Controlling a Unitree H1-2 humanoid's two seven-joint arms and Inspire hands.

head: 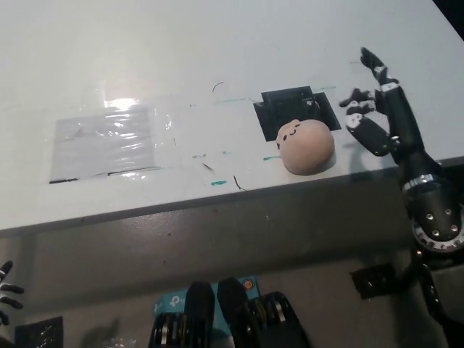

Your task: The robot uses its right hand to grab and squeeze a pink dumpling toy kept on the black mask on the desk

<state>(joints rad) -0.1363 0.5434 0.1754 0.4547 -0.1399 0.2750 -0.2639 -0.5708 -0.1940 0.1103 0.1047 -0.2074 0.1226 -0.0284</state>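
Note:
I expect the pink dumpling toy [306, 148] to bulge between my thumb and fingers when I squeeze it, then round out again, as its body looks plump and lopsided [313, 154].
A pink dumpling toy [307, 146] with a small drawn face lies on the white desk [217, 58], partly over the front edge of a black mask square [294, 106]. My black right hand [377, 109] hangs above the desk just right of the toy and the mask, open, fingers spread, holding nothing, a small gap away from the toy. Only the fingertips of my black left hand [6, 284] show at the lower left edge, below the desk.
A clear plastic sheet [109, 141] is taped flat on the desk's left part. Small green and black marks dot the desk near its front edge [217, 203]. Below the edge lies a dark floor with a black patch [373, 281].

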